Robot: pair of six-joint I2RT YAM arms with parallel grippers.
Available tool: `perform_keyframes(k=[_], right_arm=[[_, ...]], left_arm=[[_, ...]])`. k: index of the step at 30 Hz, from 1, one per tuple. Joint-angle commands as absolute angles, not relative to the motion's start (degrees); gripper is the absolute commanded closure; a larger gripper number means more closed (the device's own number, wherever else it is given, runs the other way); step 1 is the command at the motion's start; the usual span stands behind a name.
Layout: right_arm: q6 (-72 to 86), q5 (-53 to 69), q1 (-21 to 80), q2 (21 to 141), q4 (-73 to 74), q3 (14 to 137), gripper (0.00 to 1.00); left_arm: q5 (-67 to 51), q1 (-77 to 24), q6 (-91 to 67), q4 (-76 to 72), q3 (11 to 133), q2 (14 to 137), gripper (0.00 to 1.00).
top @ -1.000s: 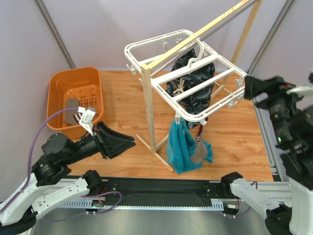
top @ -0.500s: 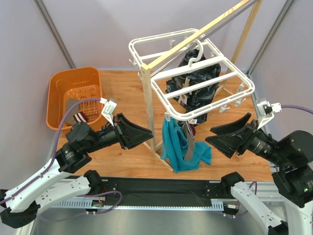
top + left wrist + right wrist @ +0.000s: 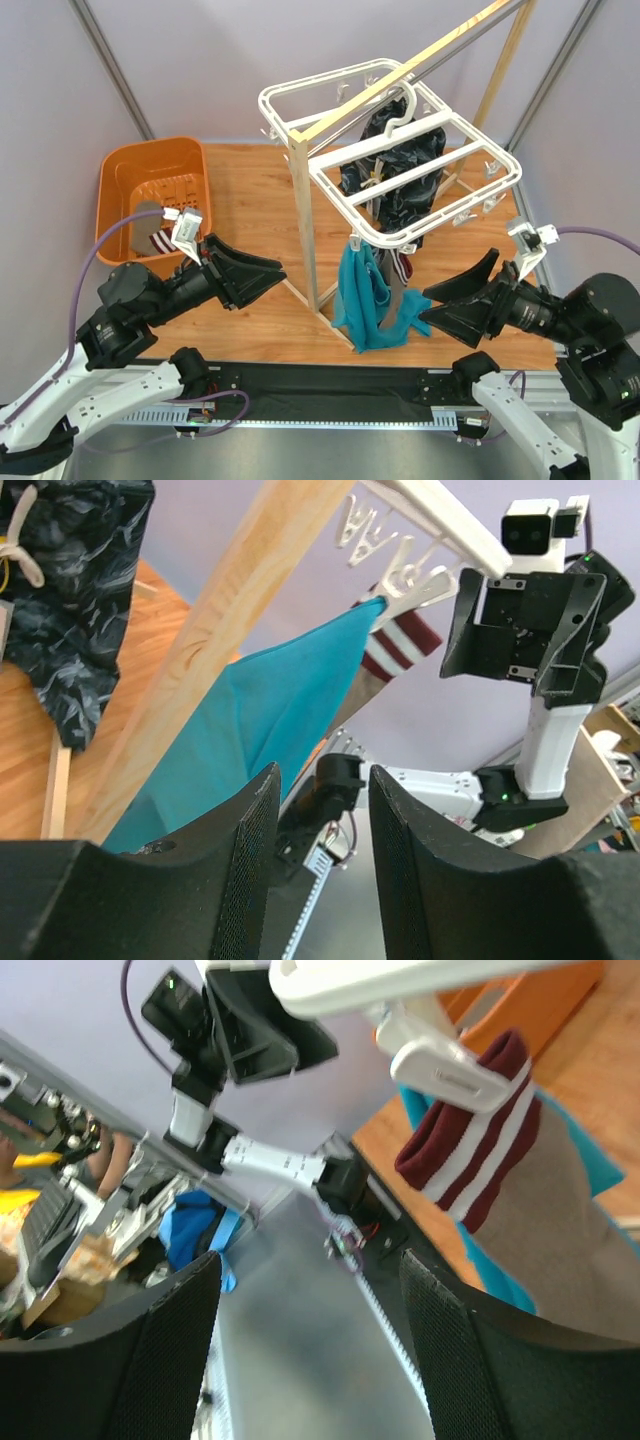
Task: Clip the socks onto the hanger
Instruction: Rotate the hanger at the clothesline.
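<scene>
The taupe sock and teal cloth (image 3: 391, 282) hang clear in front of my right gripper's open fingers. My right gripper goes on toward their lower folds (image 3: 398, 318) before it closes there.
The white hanger (image 3: 400, 160) hangs from the wooden pole rack. One taupe sock (image 3: 403, 292) with a maroon and white cuff is clipped to its near edge, beside a teal cloth (image 3: 358, 300). In the right wrist view this sock (image 3: 520, 1170) hangs from a white clip (image 3: 440, 1065). A second sock (image 3: 150, 225) lies in the orange basket. My left gripper (image 3: 268, 275) is open and empty, left of the rack post. My right gripper (image 3: 440, 305) is open and empty, just right of the hanging sock. The left wrist view shows the sock's cuff (image 3: 400, 655) behind the teal cloth (image 3: 270, 710).
The orange basket (image 3: 120, 170) stands at the back left. The wooden pole rack (image 3: 305, 220) stands mid-table, its post between my grippers. A black patterned garment (image 3: 395, 175) hangs under the hanger. The table's front rail (image 3: 320, 385) runs along the near edge.
My left gripper has edged slightly to the right, toward the rack post. My right gripper has edged left toward the hanging sock. The hanger has swung slightly.
</scene>
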State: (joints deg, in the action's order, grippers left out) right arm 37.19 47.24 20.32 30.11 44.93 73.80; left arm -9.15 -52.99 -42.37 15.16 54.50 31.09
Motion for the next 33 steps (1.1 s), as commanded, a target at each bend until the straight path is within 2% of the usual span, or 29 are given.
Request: perform_keyframes(k=[1, 4, 7, 12, 14, 17, 19, 20, 22, 23, 26, 27, 28, 33], right_arm=[[31.3, 44.8, 25.0, 34.6, 55.9, 75.2, 0.27], [27.1, 40.8, 28.0, 34.6, 58.1, 73.0, 0.28], [25.9, 36.0, 31.3, 32.0, 57.3, 64.4, 0.31], [27.6, 15.8, 46.4, 26.4, 55.6, 51.3, 0.37], [30.5, 8.0, 52.6, 21.0, 52.4, 47.7, 0.37], [35.1, 3.4, 58.2, 18.0, 45.2, 38.9, 0.34], [38.7, -2.5, 61.9, 19.8, 42.6, 36.0, 0.31], [40.5, -12.4, 67.2, 21.5, 43.1, 36.1, 0.26], [45.7, -22.5, 74.0, 27.1, 43.0, 36.9, 0.19], [47.4, -26.6, 80.9, 28.7, 41.7, 37.2, 0.17], [51.4, -50.6, 92.5, 35.1, 36.4, 37.7, 0.13], [53.3, -55.2, 93.8, 37.3, 36.6, 37.6, 0.1], [55.3, -57.9, 93.9, 41.4, 37.4, 37.6, 0.1], [63.1, -70.7, 93.8, 51.1, 37.9, 36.4, 0.26]], left_arm=[[-6.9, -52.9, -40.4, 18.3, 56.2, 31.6, 0.52], [-7.6, -52.9, -40.9, 18.1, 56.2, 32.2, 0.52], [-6.9, -52.9, -41.2, 18.4, 55.3, 32.1, 0.52], [-6.5, -52.9, -41.6, 18.4, 54.1, 32.8, 0.5], [-6.8, -52.9, -41.5, 18.5, 54.1, 33.2, 0.5], [-6.7, -52.9, -41.6, 17.9, 53.3, 33.4, 0.5], [-6.7, -52.9, -41.7, 17.8, 52.9, 33.3, 0.5], [-7.0, -52.9, -41.7, 17.8, 52.8, 33.5, 0.49], [-7.2, -52.9, -41.6, 18.1, 52.8, 33.6, 0.49], [-7.0, -52.9, -41.6, 18.2, 52.6, 33.4, 0.49], [-6.9, -52.9, -42.2, 17.2, 51.3, 32.7, 0.49], [-6.9, -52.9, -42.4, 16.6, 50.9, 32.5, 0.49], [-7.3, -52.9, -42.7, 15.9, 50.3, 32.3, 0.49], [-9.1, -52.9, -43.6, 16.0, 50.0, 31.9, 0.49]])
